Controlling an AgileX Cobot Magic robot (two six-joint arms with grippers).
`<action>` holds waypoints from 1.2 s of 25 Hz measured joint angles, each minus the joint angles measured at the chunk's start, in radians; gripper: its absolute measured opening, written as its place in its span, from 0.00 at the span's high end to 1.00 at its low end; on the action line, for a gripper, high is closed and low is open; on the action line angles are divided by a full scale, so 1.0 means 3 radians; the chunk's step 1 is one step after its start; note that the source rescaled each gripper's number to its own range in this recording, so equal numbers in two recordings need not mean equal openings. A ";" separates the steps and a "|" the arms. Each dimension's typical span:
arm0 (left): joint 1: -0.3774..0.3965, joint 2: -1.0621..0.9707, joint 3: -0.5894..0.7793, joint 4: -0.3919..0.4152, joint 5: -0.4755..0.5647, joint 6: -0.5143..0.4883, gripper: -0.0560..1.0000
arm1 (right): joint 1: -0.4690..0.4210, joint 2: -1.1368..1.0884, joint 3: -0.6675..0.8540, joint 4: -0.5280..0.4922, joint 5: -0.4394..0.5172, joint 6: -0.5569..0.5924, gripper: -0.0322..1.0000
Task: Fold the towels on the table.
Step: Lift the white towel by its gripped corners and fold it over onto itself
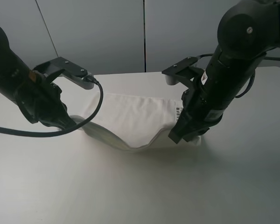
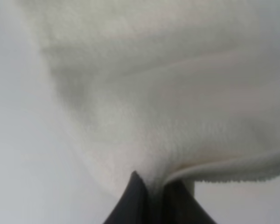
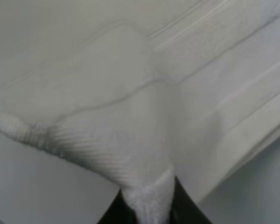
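Observation:
My right gripper should go on toward the towel's far edge and open there, with both near corners of the towel pinched and its far half lying flat.
The white terry towel lies across the middle of the white table, its near edge lifted and sagging between the two arms. My left gripper is shut on the towel's near left corner; the left wrist view shows the cloth pinched between the dark fingertips. My right gripper is shut on the near right corner; the right wrist view shows the woven border band clamped between the fingers. A small label with dark lettering shows by the right arm.
The black left arm and black right arm hang over the table at each side of the towel. A cable loops under the left arm. A grey wall stands behind the table's far edge.

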 joint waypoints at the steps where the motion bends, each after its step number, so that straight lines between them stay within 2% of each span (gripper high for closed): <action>1: 0.0000 0.0000 0.0000 0.0048 -0.0036 -0.0133 0.95 | 0.0000 0.0000 -0.0024 -0.0062 -0.0015 0.0124 0.95; 5: 0.0000 0.0000 0.0000 0.0245 -0.0169 -0.0587 0.95 | 0.0000 0.0000 -0.0122 -0.0294 -0.0065 0.0626 0.95; 13: 0.0000 0.0000 0.0000 0.0626 -0.0493 -0.1400 0.95 | 0.0000 0.0000 -0.0199 -0.0741 -0.0267 0.1390 0.95; 18: -0.0008 0.0000 0.0000 0.1191 -0.0621 -0.2134 0.95 | 0.0000 0.0000 -0.0211 -0.1132 -0.0472 0.1956 0.95; 21: -0.0002 0.0000 0.0000 0.1473 -0.0666 -0.2468 0.95 | 0.0000 0.0000 -0.0216 -0.1246 -0.0612 0.2203 0.95; 25: 0.0146 0.0000 0.0000 0.1549 -0.0730 -0.2595 0.95 | 0.0000 0.0000 -0.0216 -0.1328 -0.0759 0.2375 0.95; 30: 0.0291 0.0000 0.0000 0.1530 -0.0973 -0.2595 0.95 | 0.0003 0.0000 -0.0218 -0.1577 -0.0872 0.2622 0.95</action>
